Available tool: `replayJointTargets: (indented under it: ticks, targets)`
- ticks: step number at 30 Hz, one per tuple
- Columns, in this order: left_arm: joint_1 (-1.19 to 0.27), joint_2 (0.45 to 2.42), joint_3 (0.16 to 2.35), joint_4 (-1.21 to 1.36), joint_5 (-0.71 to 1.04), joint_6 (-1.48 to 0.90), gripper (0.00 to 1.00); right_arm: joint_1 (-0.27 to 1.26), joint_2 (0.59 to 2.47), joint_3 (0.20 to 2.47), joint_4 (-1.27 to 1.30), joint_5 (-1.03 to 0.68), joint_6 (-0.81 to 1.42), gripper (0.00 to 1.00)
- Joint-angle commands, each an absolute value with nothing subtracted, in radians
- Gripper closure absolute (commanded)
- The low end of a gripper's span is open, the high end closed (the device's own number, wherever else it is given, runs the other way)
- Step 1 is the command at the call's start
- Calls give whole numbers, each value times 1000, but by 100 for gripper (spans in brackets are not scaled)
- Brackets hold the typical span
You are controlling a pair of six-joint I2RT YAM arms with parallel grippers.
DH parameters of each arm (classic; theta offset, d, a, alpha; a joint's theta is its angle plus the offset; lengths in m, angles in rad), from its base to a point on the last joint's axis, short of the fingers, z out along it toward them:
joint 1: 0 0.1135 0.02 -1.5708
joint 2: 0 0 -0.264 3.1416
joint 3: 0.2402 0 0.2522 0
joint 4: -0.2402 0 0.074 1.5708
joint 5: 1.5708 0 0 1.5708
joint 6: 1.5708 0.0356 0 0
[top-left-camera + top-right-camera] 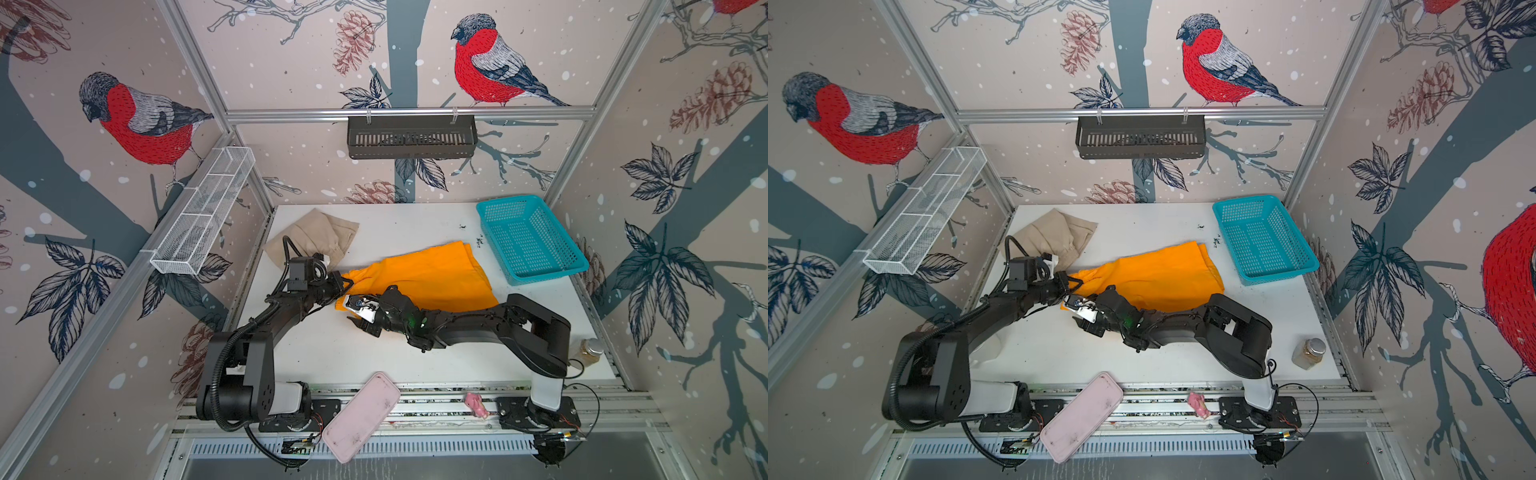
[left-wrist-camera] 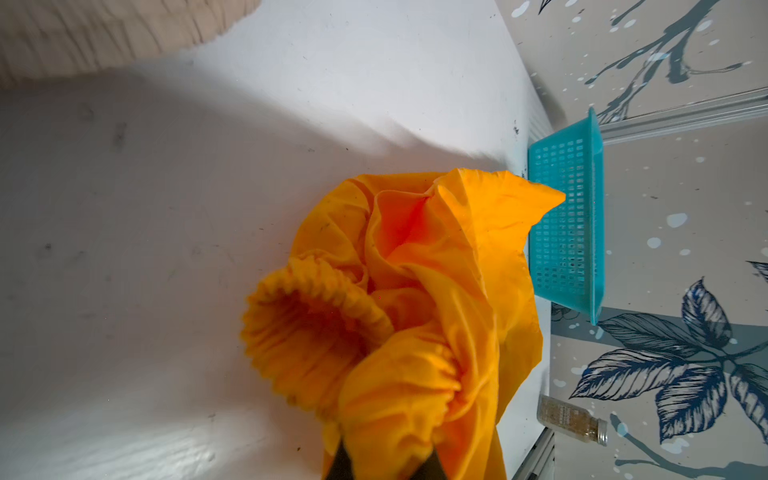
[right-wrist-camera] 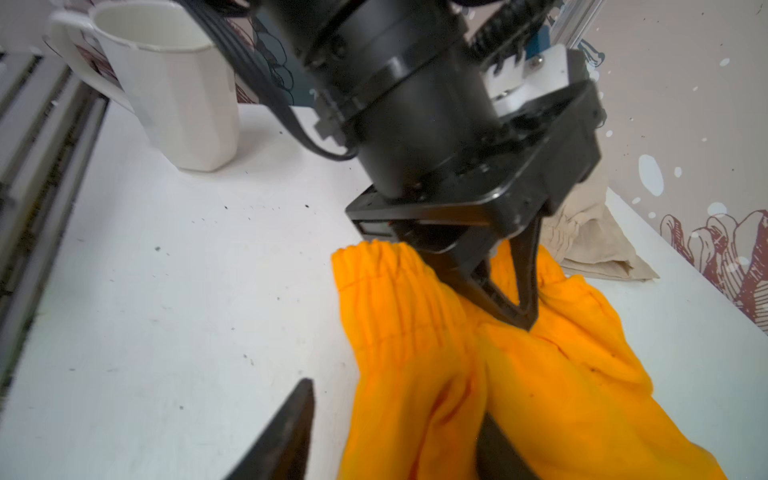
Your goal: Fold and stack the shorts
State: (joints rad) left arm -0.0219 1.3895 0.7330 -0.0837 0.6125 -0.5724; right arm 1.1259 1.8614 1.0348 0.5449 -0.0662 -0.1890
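I'll have my left gripper draw the waistband back towards the beige shorts [image 1: 326, 230] before folding it over the hem, since the orange shorts [image 1: 436, 276] slant from waistband to hem.
The orange shorts [image 1: 432, 274] [image 1: 1158, 274] lie spread across the middle of the white table, with the gathered waistband towards the left. My left gripper [image 1: 347, 282] [image 2: 388, 453] is shut on the waistband, which bunches up in the left wrist view [image 2: 415, 270]. In the right wrist view its fingertips [image 3: 525, 322] meet on the orange cloth [image 3: 540, 395]. My right gripper [image 1: 349, 309] [image 3: 395, 432] is open at the waistband's near corner, with a fold of orange cloth between its spread jaws. The beige shorts [image 1: 316, 237] [image 1: 1054, 237] lie folded at the back left.
A teal mesh basket [image 1: 532, 241] [image 1: 1262, 239] stands at the back right. A small jar [image 1: 588, 351] sits by the right front edge. A white mug [image 3: 174, 83] stands near the left arm. A pink case [image 1: 361, 415] lies on the front rail.
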Motion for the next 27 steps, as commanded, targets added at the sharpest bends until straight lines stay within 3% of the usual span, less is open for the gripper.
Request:
replayJointTargets:
  ticks: [1,8,12,22,27]
  targets:
    - [-1,1405,872,-509,506,-373,100,1038,1784,1027,481,-185,5,26]
    - [135,1434,1149,-905,303,-188,100,844,1609,833,315,-217,169,24]
    - [132,1487,1304,-934,336,-201,100,781,1573,709,302,-203,189,26]
    - [-36,1625,1525,-951,308,-295,100,935,1647,690,417,-227,156,66]
    - [-38,1628,1570,-971,240,-290,100,963,1767,802,479,-301,125,78]
